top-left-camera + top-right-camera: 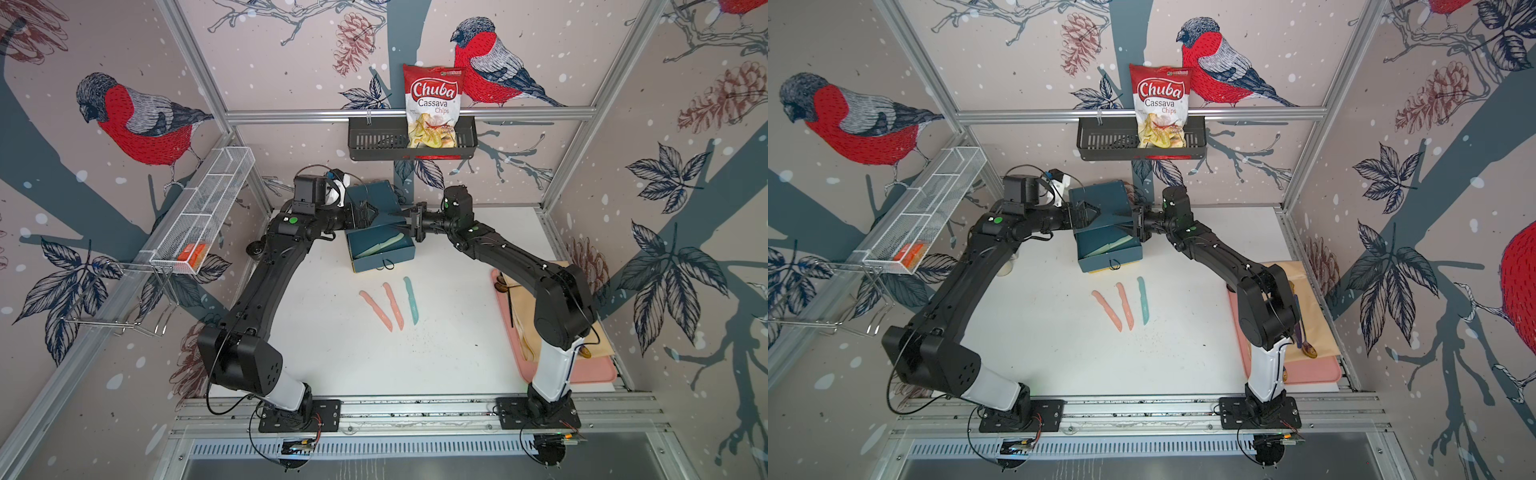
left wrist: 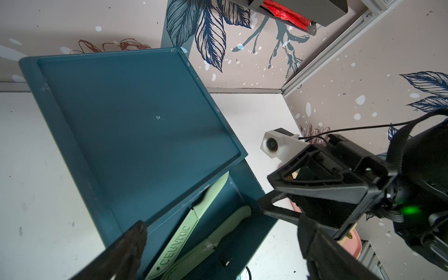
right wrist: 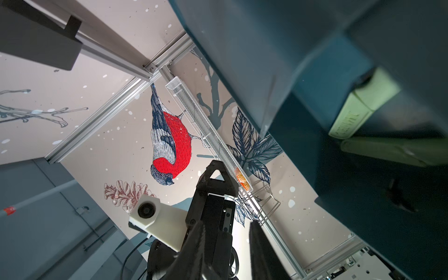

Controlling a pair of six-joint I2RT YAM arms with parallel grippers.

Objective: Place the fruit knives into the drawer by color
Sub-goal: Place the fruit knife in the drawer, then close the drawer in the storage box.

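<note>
The open top drawer [image 1: 377, 243] juts over the yellow drawer below, so my left gripper should steady the chest's top [image 1: 384, 197] while my right gripper pushes that drawer shut.
The drawer chest [image 1: 372, 197] stands at the back, dark teal, with its top drawer [image 1: 399, 257] pulled out. Two light green fruit knives [image 1: 384, 246] [image 2: 186, 230] lie inside it, also seen in the right wrist view [image 3: 358, 114]. Two salmon-pink knives [image 1: 376, 309] [image 1: 393, 305] and a teal one [image 1: 410, 300] lie side by side on the white table, in both top views [image 1: 1143, 300]. My left gripper [image 2: 225, 252] [image 1: 368, 216] hangs wide open above the open drawer, holding nothing. My right gripper [image 3: 232, 247] [image 1: 399, 219] faces it from the drawer's right side, jaws partly open with nothing between them.
A black wall basket [image 1: 374, 143] holds a chips bag [image 1: 432, 108]. A white mesh basket [image 1: 208, 208] hangs on the left wall. Under my right arm, a pink tray [image 1: 590, 370] carries a beige cloth and metal cutlery. A yellow drawer front [image 1: 1100, 272] shows below the open one.
</note>
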